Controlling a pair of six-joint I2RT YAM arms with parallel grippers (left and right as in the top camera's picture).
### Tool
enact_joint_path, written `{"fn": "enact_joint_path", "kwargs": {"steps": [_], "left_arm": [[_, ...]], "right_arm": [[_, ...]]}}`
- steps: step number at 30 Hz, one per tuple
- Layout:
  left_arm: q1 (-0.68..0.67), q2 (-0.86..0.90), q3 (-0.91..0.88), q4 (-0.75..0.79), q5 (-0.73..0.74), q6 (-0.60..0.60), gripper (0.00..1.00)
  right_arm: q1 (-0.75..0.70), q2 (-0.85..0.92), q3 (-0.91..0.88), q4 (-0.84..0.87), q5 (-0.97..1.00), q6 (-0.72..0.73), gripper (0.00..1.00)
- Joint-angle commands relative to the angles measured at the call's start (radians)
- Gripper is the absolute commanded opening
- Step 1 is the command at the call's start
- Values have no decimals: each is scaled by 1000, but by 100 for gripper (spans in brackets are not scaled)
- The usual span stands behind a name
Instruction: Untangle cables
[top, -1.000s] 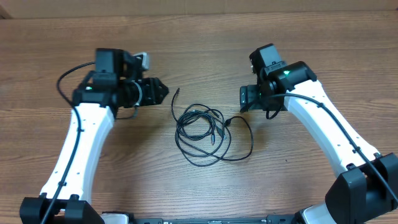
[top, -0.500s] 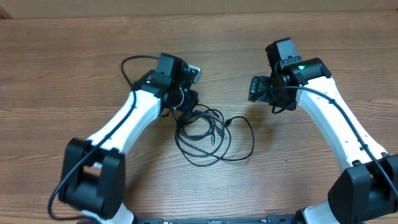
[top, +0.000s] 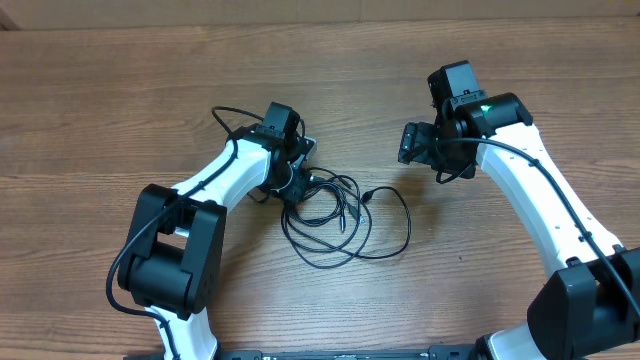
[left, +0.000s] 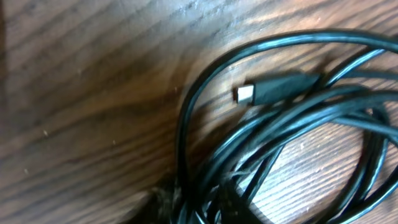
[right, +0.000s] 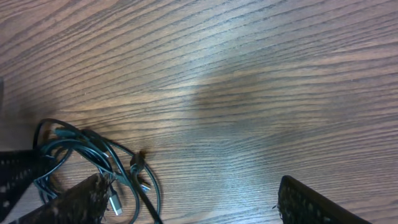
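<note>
The coil's edge has several strands of cable together (left: 231, 155) pinched in my left gripper, so I should lift the coil clear and grab its other side (top: 352, 197) with my right gripper.
The cables (top: 330, 215) are thin black cords lying in a tangled coil at the table's middle. My left gripper (top: 296, 184) is down at the coil's upper left edge. In the left wrist view several strands (left: 298, 124) run into the dark fingertips (left: 199, 208) at the bottom centre, which look closed on them. A small plug (left: 249, 93) lies inside the loop. My right gripper (top: 412, 145) is open and empty to the right of the coil, apart from it. In the right wrist view (right: 193, 208) the cables (right: 93, 158) lie at lower left with a silver plug (right: 115, 203).
The wooden table (top: 320, 80) carries only the cables and the two arms. The left arm's own thicker black wire (top: 225, 115) loops behind its wrist.
My left arm swung right and down from the table's left onto the coil's upper left edge. The right arm shifted slightly right, then held still. The coil has barely moved.
</note>
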Motion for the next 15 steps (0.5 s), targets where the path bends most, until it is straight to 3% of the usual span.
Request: {"fn": "enact_joint_path", "kwargs": {"steps": [1,6,8,15], "left_arm": [[-2,24,15,-10,-17,18,4],[0,-11,73,-49,11,-27,4],[2,-42,139,-91,59,-32,4],[2,-156,388,-191,328,-42,4]], "right_arm": [[-2,-22,17,3,-2,7,84],[-2,-22,17,3,-6,6,85],[-2,-22,17,4,-47,-4,92],[6,-22,17,73,-407,-217,95]]}}
